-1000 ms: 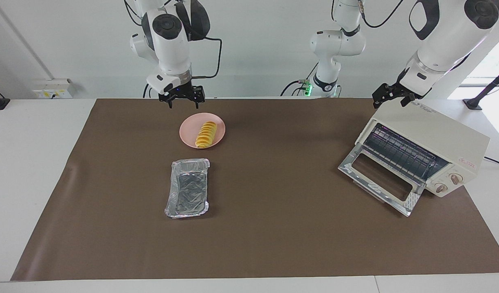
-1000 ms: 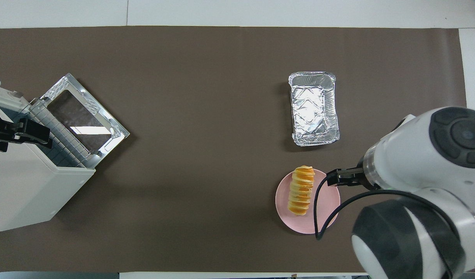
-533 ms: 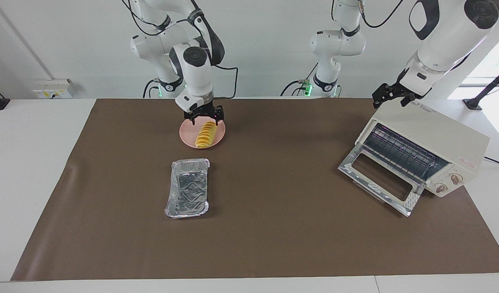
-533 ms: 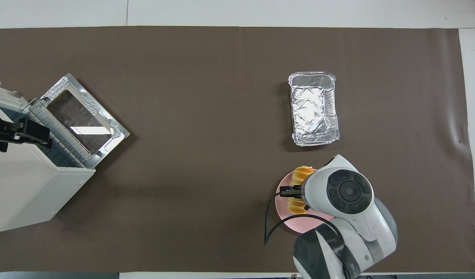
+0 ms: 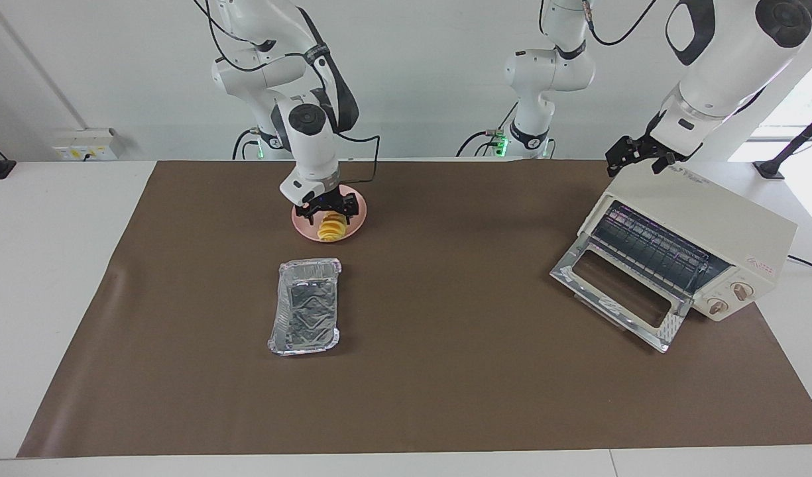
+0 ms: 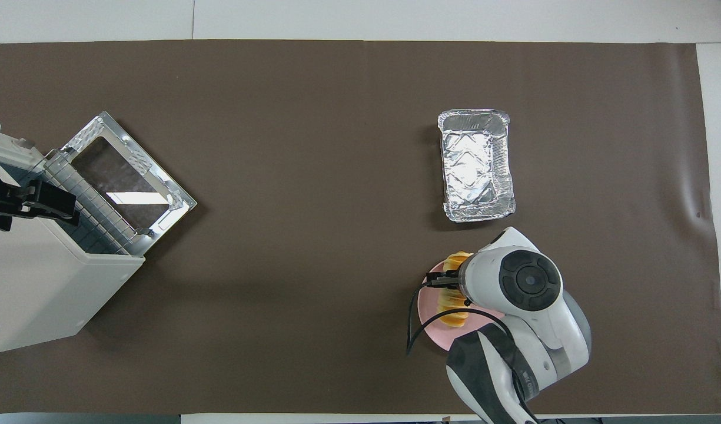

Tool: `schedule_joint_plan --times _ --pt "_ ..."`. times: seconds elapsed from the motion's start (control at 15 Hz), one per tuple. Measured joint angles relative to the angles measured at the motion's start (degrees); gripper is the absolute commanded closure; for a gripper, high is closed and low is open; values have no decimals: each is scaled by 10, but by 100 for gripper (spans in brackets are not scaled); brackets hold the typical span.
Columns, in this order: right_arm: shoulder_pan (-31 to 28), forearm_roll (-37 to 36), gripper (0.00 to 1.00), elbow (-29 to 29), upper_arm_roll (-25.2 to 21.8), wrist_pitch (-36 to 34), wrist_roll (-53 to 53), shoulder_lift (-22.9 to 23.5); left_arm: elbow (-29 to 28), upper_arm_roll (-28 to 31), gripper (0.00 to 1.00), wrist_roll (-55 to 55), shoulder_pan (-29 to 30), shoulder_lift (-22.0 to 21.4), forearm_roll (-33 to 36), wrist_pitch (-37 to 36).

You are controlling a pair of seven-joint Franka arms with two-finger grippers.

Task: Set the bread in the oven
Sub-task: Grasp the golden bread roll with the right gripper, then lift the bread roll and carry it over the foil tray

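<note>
The bread is shorter and narrower than the foil tray's hollow, so the bread will lie fully inside when the robot carries it there.
The golden-yellow bread lies on a round pink plate near the robots, toward the right arm's end of the table. My right gripper is down on the bread, open, with a finger on each side of its middle. In the overhead view the right arm covers part of the bread. The cream-white oven stands at the left arm's end with its glass door dropped open and the wire rack showing. My left gripper waits, open, over the oven's top rear corner.
A silver foil tray lies on the brown mat, just farther from the robots than the plate. The left arm's base stands at the table's edge between the two grippers.
My right arm has swung over the plate and come down, so its open gripper now straddles the bread. The bread, plate, oven and left arm have not moved.
</note>
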Motion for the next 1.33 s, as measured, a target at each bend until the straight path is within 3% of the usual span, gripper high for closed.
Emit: schedule_joint_plan --times 0.33,0.4,0.47,0.53,0.6,0.67,1.07,1.33 --pt "3 0 0 -15 3 25 0 0 0 0 0 0 0 0 0 0" --pt "5 0 6 -16 3 25 0 0 0 0 0 0 0 0 0 0" --pt "9 0 23 -18 4 25 0 0 0 0 0 0 0 0 0 0" --pt "10 0 53 -20 4 25 0 0 0 0 0 0 0 0 0 0" --pt "11 0 96 -22 5 25 0 0 0 0 0 0 0 0 0 0" --pt "11 0 100 -23 5 25 0 0 0 0 0 0 0 0 0 0" --pt "11 0 100 -13 6 18 0 0 0 0 0 0 0 0 0 0" --pt "11 0 100 53 6 -50 0 8 0 0 0 0 0 0 0 0"
